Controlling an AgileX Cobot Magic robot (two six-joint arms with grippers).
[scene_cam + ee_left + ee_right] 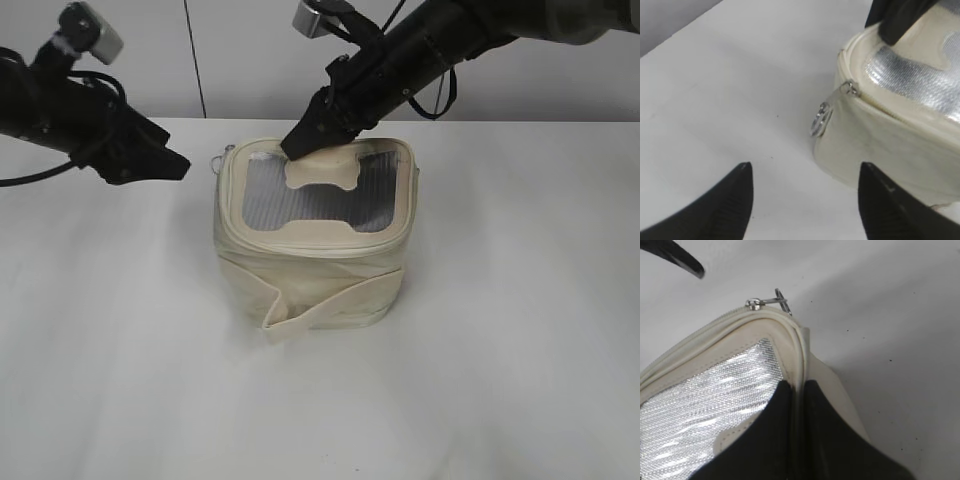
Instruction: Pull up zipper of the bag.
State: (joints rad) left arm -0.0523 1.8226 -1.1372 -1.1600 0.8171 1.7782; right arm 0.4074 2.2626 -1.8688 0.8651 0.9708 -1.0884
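The ring pull (216, 163) is hanging by my left gripper while my right gripper is pinching the back rim, so next my left gripper pulls the ring pull to the front rim (305, 248).
The cream-white bag (310, 270) stands upright mid-table, its grey mesh top with the H-shaped patch facing up. The zipper (300, 243) runs round the top rim. Its silver ring pull (820, 119) dangles at the back-left corner below the slider (852, 89); it also shows in the right wrist view (781, 300). My right gripper (300, 145) is shut on the bag's back rim (796, 365), pinching the piping between its fingers (796, 390). My left gripper (180, 165) is open and empty (805, 170), just left of the bag (890, 145), a short way from the ring pull.
The white table (100, 350) spreads all round the bag. A white wall panel (250, 50) stands behind. The cream strap (330, 305) wraps the bag's front side. My left fingertip (685, 260) shows in the top left of the right wrist view.
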